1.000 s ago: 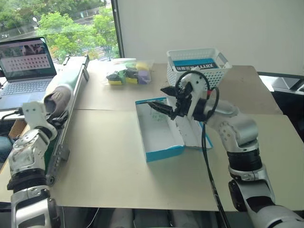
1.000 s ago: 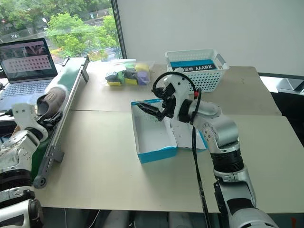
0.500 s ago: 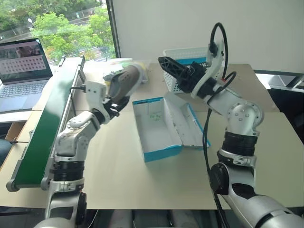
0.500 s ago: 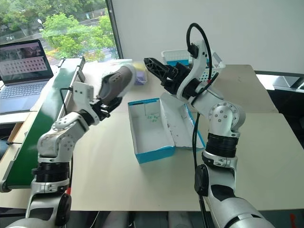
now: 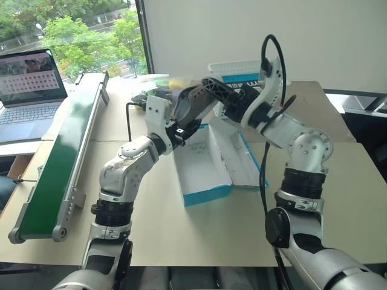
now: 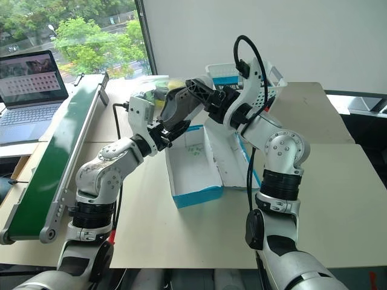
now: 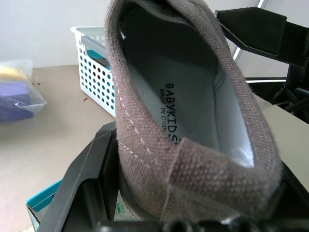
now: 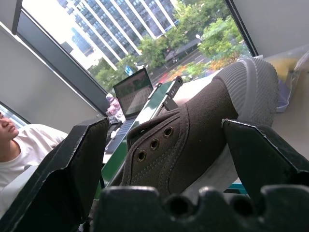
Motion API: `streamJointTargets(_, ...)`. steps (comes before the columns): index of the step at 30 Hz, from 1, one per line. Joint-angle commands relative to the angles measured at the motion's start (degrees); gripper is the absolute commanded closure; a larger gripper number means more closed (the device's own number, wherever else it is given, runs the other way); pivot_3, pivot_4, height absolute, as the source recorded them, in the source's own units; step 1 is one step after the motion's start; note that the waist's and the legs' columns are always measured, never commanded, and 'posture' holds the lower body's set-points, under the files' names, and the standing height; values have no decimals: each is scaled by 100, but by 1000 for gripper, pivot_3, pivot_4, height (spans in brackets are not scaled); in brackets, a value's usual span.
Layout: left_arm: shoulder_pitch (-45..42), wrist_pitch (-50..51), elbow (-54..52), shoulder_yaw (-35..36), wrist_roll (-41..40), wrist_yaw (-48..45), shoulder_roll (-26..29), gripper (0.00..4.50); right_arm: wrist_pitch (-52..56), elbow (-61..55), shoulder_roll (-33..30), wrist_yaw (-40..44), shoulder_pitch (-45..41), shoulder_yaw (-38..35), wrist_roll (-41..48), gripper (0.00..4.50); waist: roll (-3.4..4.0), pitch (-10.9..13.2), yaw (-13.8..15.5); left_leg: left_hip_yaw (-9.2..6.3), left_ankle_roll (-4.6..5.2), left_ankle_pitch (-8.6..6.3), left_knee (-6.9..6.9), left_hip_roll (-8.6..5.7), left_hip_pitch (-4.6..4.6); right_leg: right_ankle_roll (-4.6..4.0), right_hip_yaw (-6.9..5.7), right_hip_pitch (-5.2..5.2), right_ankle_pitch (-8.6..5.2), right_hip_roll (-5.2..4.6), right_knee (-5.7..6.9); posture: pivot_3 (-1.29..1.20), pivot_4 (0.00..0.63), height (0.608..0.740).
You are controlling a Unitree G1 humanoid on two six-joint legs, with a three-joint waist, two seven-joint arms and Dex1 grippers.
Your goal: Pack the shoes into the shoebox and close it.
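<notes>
The shoe is held by its heel (image 5: 182,111) in my left gripper with its toe slanting up, so my right gripper should grab the shoe's front (image 8: 207,116) and lay it lengthwise in the shoebox.
One grey-taupe shoe (image 5: 195,101) hangs in the air above the far end of the open blue shoebox (image 5: 208,194). My left gripper (image 5: 179,121) is shut on its heel, and the left wrist view looks into the shoe (image 7: 183,111) and its light inside. My right gripper (image 6: 208,96) is open, with one black finger on each side of the toe, and gaps show between the fingers (image 8: 72,164) and the shoe (image 8: 193,125). The box's lid (image 5: 240,158) lies flat to the right, white side up.
A white lattice basket (image 5: 242,67) stands behind the box. A green conveyor (image 5: 60,151) runs along the table's left side, with a laptop (image 5: 33,75) beyond it. A bag of coloured items (image 6: 154,90) lies at the back. A person (image 8: 19,140) sits by the laptop.
My left arm swung right, carrying the shoe from over the conveyor to above the box. My right gripper rose a little, rolled, and now straddles the toe.
</notes>
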Motion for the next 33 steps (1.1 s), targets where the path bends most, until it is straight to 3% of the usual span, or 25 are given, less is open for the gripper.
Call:
streamJointTargets(1, -427, 33, -532, 13, -204, -42, -71, 1910, -119, -11, -47, 2, 81, 3, 28, 0, 0, 0, 4, 0, 0, 0, 0, 0, 0, 0, 0, 0, 0, 0, 0, 0, 150, 740)
streamJointTargets(12, -348, -152, -272, 189, -28, -317, 425, 1910, -445, 679, -1212, 306, -70, -447, -131, 0, 4, 3, 28, 2, 0, 0, -1, -3, -1, 0, 0, 3, 0, -1, -10, 0, 150, 740)
streamJointTargets(33, -493, 9, -484, -79, -141, -56, -228, 1910, -467, 454, -529, 46, -127, -513, 273, 0, 4, 3, 15, 4, 1, 0, -3, 0, -3, 0, 3, 2, 0, 0, -11, 0, 150, 740)
